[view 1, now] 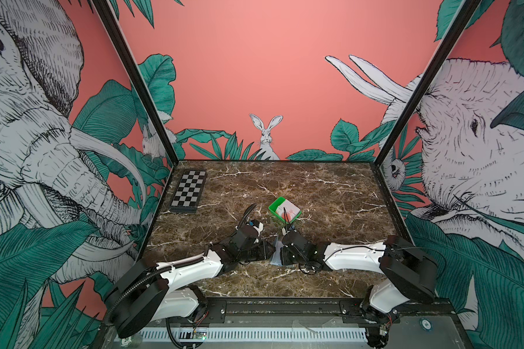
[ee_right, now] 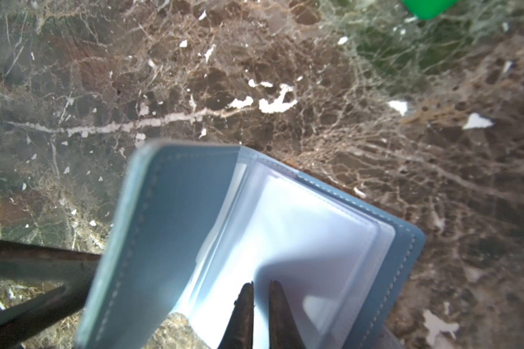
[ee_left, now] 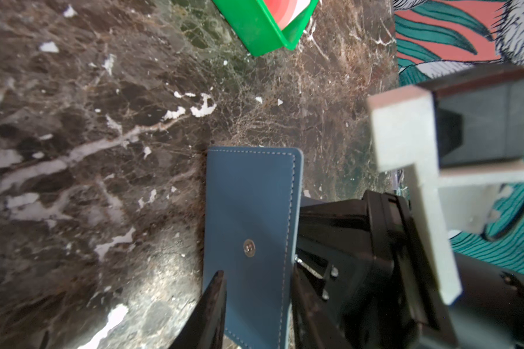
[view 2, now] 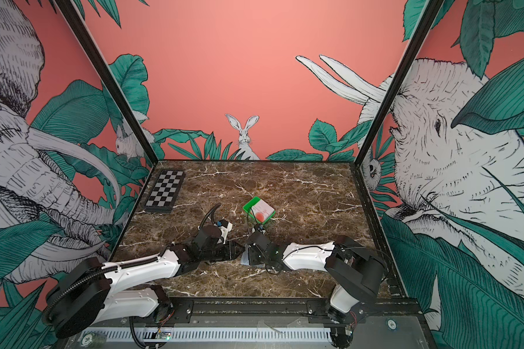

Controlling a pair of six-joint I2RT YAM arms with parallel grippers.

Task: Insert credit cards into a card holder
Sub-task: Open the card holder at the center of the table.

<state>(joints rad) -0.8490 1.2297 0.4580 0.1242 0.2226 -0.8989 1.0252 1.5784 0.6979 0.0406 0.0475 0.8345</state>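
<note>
My right gripper should push the card holder's fold [ee_right: 221, 224] flat before my left gripper pins the cover open, because the snap cover [ee_right: 160, 227] is standing up off the marble.
The slate-blue card holder [view 1: 274, 259] lies open on the marble between my two grippers, near the front centre. Its snap cover [ee_left: 251, 196] stands raised. My left gripper [ee_left: 257, 273] is part open, its fingertips against the cover's outer face. The clear sleeves [ee_right: 300, 241] lie exposed on the flat half. My right gripper [ee_right: 260, 284] rests on them with its jaws almost together and no card between them. The credit cards [view 1: 288, 209], pale with a red-orange circle, lie in the green tray [view 1: 274, 206] just beyond the grippers.
A folded chessboard [view 1: 188, 190] lies at the back left. Printed walls close in the table on three sides, and a black rail [view 1: 285, 308] runs along the front. My right wrist [ee_left: 406, 136] sits close beside my left gripper.
</note>
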